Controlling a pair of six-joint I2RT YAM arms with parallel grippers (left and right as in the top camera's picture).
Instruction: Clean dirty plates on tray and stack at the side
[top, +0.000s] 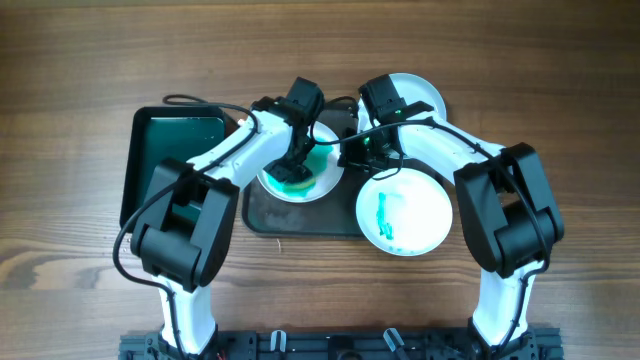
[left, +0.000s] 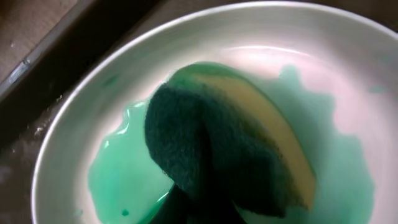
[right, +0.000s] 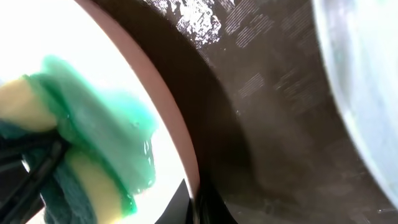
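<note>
Teal-green liquid (top: 318, 160) collects around the sponge in the plate. My left gripper should move up out of the way while my right gripper tilts the plate (top: 342, 168) by its rim, before more wiping.
A white plate (top: 318, 185) lies at the left of the dark grey tray (top: 300, 218), with teal-green liquid pooled in it (left: 118, 180). My left gripper (top: 296, 166) is shut on a yellow-green sponge (left: 236, 155) and presses it into this plate (left: 81, 124). My right gripper (top: 352, 153) is pinched on the plate's right rim (right: 180, 143); its fingertips (right: 199, 202) show at the bottom of the right wrist view. A second white plate (top: 403, 212) with a teal smear overhangs the tray's right end. A third pale plate (top: 418, 93) lies at the back right.
A smaller black tray with a green inside (top: 180, 135) stands left of the grey tray. The wet tray floor (right: 273, 124) shows between two plates in the right wrist view. Both arms cross over the tray's back half.
</note>
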